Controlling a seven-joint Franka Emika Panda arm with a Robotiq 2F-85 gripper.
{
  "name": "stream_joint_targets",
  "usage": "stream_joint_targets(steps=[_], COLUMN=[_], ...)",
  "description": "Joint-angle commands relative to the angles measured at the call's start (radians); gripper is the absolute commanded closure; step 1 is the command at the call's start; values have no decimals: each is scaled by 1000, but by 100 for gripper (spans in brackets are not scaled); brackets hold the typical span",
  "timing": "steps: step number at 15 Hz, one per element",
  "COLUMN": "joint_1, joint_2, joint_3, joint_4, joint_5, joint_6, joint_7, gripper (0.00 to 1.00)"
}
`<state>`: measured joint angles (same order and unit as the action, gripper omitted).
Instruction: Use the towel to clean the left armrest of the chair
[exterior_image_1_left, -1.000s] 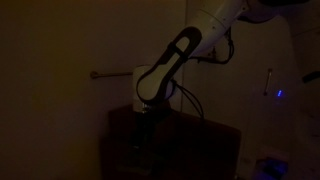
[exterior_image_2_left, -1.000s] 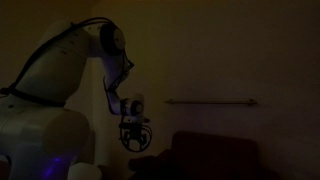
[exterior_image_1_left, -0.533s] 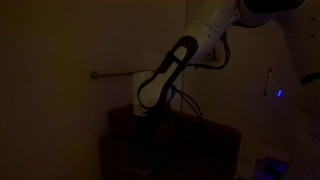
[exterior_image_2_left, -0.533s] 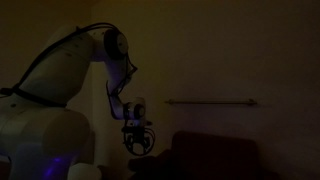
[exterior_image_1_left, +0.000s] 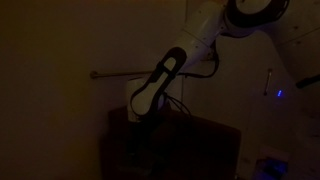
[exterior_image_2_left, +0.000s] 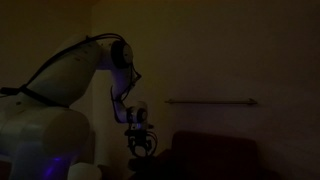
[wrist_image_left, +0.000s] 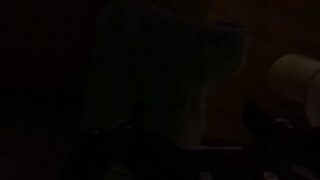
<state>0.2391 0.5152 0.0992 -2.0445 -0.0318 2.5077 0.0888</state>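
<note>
I should go on moving my gripper down until its fingers can close on the towel's near part (wrist_image_left: 184, 122), because the greyish towel (wrist_image_left: 175, 70) reaches into the gap between the open fingers.
The room is very dark. The chair shows as a boxy dark brown mass in both exterior views (exterior_image_1_left: 185, 145) (exterior_image_2_left: 215, 155). Its left armrest (exterior_image_2_left: 150, 163) is a barely visible dark slab under my gripper. My gripper (exterior_image_2_left: 140, 147) hangs just above that side of the chair; in an exterior view only the white wrist (exterior_image_1_left: 140, 103) shows above the chair's top edge. The wrist view shows a faint greyish cloth-like shape (wrist_image_left: 160, 70), perhaps the towel, below the camera. The jaws are lost in the dark.
A thin wall-mounted rail runs behind the chair (exterior_image_1_left: 110, 73) (exterior_image_2_left: 210, 101). A pale rounded object (wrist_image_left: 297, 80) sits at the right of the wrist view. A small blue light (exterior_image_1_left: 279, 94) glows at the right. The robot's base (exterior_image_2_left: 40, 135) fills the left.
The arm has folded down and the gripper has sunk lower towards the chair's side.
</note>
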Motion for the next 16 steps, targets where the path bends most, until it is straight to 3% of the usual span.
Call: stream_joint_targets(steps=[1, 6, 7, 9, 16], joint_1=[1, 0, -2, -3, -11], joint_2=[79, 165, 173, 180, 178], joint_3=[0, 3, 6, 6, 2], joint_4=[75, 127, 131, 137, 169], joint_5=[-31, -33, -31, -34, -36], joint_6=[-19, -98, -118, -151, -248], joint_7=[-19, -26, -31, -37, -46], gripper=[0, 2, 27, 29, 75])
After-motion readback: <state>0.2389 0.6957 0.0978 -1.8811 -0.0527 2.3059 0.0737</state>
